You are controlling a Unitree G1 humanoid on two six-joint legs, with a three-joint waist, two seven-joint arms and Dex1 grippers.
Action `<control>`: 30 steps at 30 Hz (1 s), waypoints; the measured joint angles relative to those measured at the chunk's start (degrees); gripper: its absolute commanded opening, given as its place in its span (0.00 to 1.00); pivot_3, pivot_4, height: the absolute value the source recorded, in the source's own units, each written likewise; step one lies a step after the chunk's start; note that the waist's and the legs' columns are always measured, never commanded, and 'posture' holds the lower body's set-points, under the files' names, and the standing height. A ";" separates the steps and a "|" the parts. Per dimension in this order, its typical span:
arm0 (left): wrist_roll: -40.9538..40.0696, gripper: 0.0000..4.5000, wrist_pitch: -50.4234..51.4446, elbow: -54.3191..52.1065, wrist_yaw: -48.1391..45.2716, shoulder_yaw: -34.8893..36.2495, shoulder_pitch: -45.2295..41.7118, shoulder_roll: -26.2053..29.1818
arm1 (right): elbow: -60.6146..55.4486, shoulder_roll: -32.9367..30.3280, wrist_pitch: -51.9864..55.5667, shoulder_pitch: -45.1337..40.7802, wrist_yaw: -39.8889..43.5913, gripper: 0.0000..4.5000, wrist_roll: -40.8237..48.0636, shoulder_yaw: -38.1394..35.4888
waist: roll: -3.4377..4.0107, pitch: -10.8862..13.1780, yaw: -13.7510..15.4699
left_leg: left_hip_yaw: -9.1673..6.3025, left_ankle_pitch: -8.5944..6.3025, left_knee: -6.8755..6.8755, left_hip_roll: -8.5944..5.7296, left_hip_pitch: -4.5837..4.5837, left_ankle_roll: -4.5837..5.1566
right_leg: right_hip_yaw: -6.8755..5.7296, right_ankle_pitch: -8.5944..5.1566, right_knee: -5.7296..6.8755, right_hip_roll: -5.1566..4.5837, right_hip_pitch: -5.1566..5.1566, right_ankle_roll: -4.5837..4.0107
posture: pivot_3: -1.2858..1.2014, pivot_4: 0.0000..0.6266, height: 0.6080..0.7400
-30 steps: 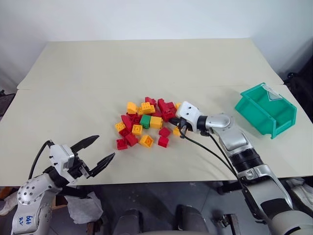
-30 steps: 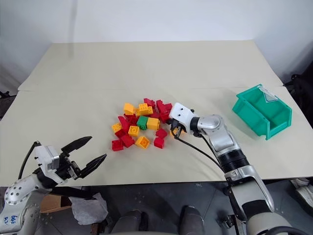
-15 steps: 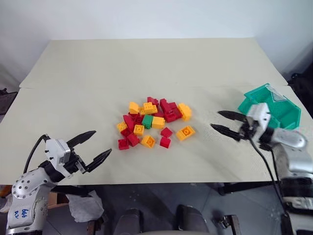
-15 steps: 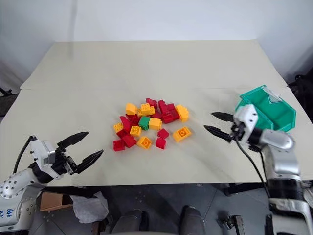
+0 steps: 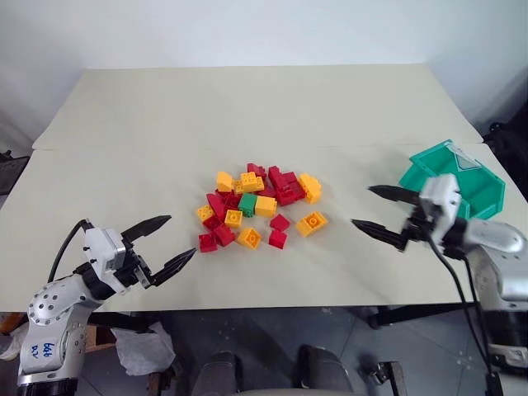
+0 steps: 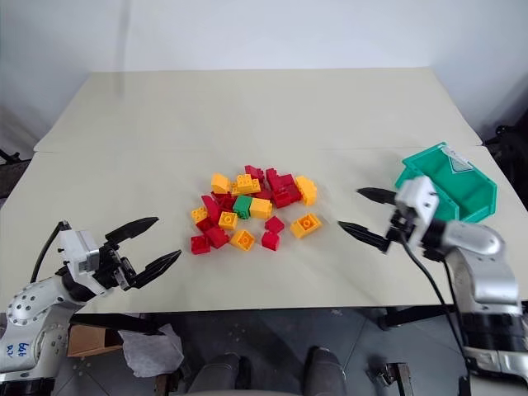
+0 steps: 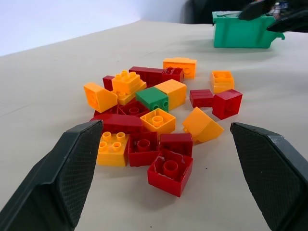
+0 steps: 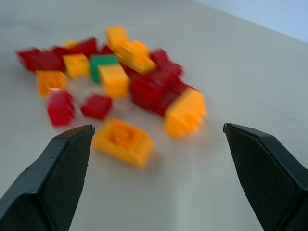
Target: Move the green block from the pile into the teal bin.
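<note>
I should keep moving my right gripper over the pile with open fingers until they are on both sides of the green block, as the green block's top (image 5: 247,203) lies uncovered among the bricks.
The green block (image 5: 247,204) lies in the middle of the pile (image 5: 268,194) of red and yellow-orange bricks at the table's centre, touching a yellow-orange brick on its right. It also shows as the green block (image 7: 152,98) in the left wrist view. The teal bin (image 5: 483,188) stands at the table's right edge. My right gripper (image 5: 363,206) hovers open and empty just in front of the bin, pointing toward the pile. Near the front left edge my left gripper (image 5: 181,236) is open and empty, aimed at the pile from a distance.
A loose yellow-orange brick (image 5: 312,223) lies flat just right of the pile, between it and my right gripper. A seam (image 5: 124,148) crosses the cream table behind the pile. The table's front edge runs close under both grippers.
My right gripper left the pile's right side, swung right and back to the bin and opened. A yellow-orange brick now lies apart, right of the pile. The left gripper barely moved.
</note>
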 measured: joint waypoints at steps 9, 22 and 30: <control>-0.04 1.00 0.67 -0.02 0.08 -1.53 -0.99 -0.63 | 5.40 11.82 19.11 -21.05 -6.93 0.99 -7.86 20.73 | 0.01 0.00 0.64 | -0.23 -0.06 -0.05 -0.02 -0.18 -0.05 | -0.22 0.00 0.10 0.00 -0.12 0.00 | 0.52 0.24 1.00; -0.01 1.00 0.48 0.07 1.58 -1.56 -0.55 -2.55 | 24.71 24.11 13.82 -29.61 -13.94 0.99 -22.12 28.58 | 0.01 0.00 -1.14 | -0.15 -0.08 -0.12 -0.02 -0.18 -0.06 | -0.20 0.01 0.15 0.01 -0.23 0.02 | 0.52 0.24 1.00; 0.02 1.00 0.46 -0.58 2.93 -1.61 0.98 -3.28 | 27.31 26.48 11.61 -30.49 -13.40 0.71 -24.51 28.45 | 0.01 0.00 -1.20 | -0.12 -0.08 -0.14 0.00 -0.18 -0.07 | -0.17 0.00 0.17 0.03 -0.27 0.01 | 0.52 0.24 1.00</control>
